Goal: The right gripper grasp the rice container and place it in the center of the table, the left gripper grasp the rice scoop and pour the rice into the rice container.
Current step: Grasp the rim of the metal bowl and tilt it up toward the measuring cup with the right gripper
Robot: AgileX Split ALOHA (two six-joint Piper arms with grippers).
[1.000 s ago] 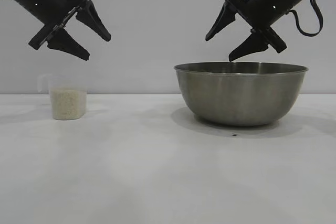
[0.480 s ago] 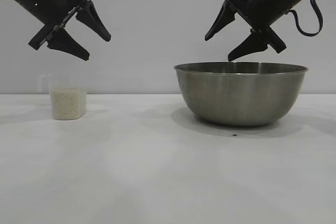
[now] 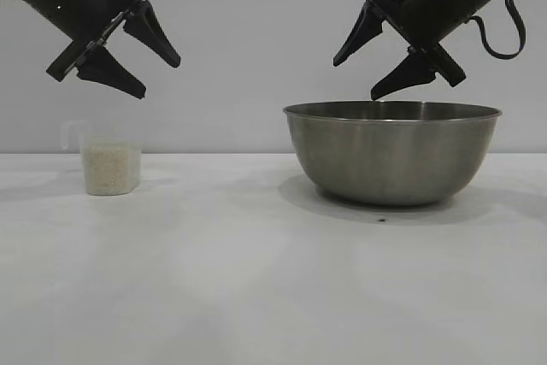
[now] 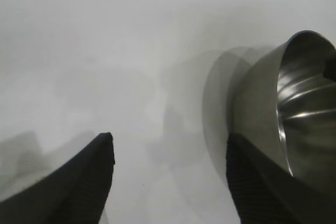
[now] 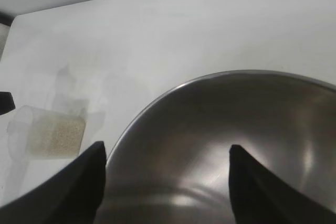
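Note:
The rice container's sides curve in to a narrow base. The rice container will tip a little toward my right gripper when I grip its rim.
The rice container (image 3: 391, 156), a large steel bowl, stands on the white table (image 3: 256, 279) right of centre. My right gripper (image 3: 356, 79) hangs open just above its left rim, touching nothing; in the right wrist view the gripper (image 5: 166, 147) looks down into the rice container (image 5: 226, 129). The rice scoop (image 3: 109, 160), a small clear cup, stands upright at the left, about half full of rice (image 3: 111, 170), its handle pointing left. My left gripper (image 3: 158, 77) is open and empty, well above the scoop and slightly to its right. Between the left gripper's (image 4: 169, 137) tips lies bare table.
A tiny dark speck (image 3: 381, 220) lies on the table just in front of the bowl. The plain wall behind is close. The rice scoop (image 5: 47, 132) also shows in the right wrist view, and the rice container (image 4: 304, 93) in the left wrist view.

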